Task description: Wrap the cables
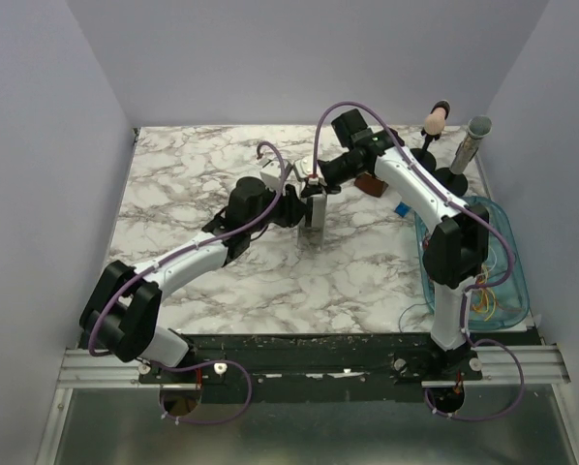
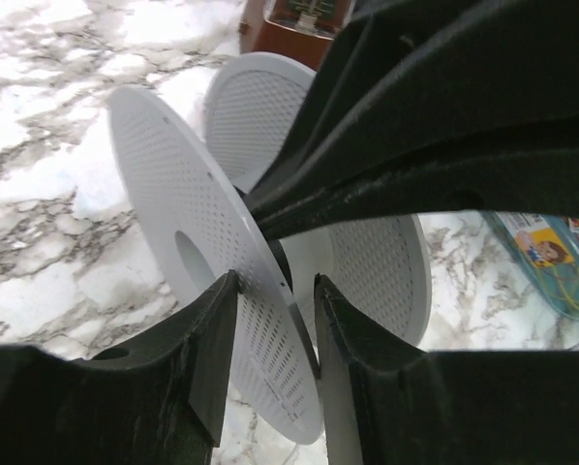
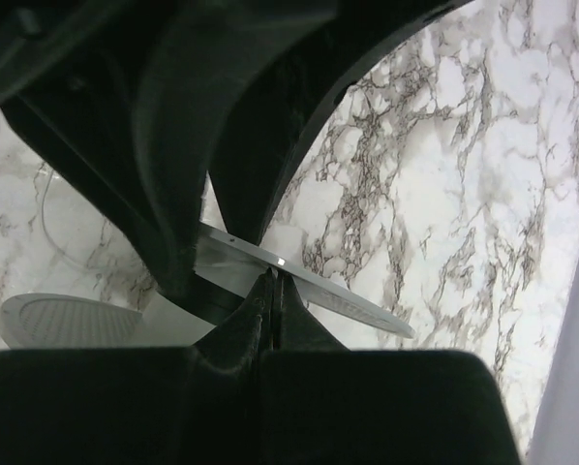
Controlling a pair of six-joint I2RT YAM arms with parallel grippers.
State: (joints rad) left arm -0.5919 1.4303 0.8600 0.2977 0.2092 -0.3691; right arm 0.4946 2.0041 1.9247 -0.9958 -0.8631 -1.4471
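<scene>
My left gripper needs to open, line up with the near disc (image 2: 267,334) and close squarely on its rim (image 2: 291,318), because the disc sits at a slant across my left gripper's fingers.
A spool with two white perforated discs (image 2: 173,184) is held upright over the middle of the table (image 1: 315,225). My left gripper (image 2: 277,291) straddles the near disc, which crosses slantwise between the fingers and touches both. It reaches in from the left in the top view (image 1: 302,209). My right gripper (image 3: 273,281) is shut on the thin rim of a disc (image 3: 357,298) and comes from the back right (image 1: 319,184). The cables (image 1: 488,302), thin yellow and orange wires, lie in the blue tray (image 1: 507,228) at the right, apart from both grippers.
A brown box (image 1: 371,184) lies behind the spool. Two upright stands, one with a tan top (image 1: 436,120) and one with a grey top (image 1: 476,134), are at the back right. A thin wire (image 1: 412,312) trails out of the tray onto the marble.
</scene>
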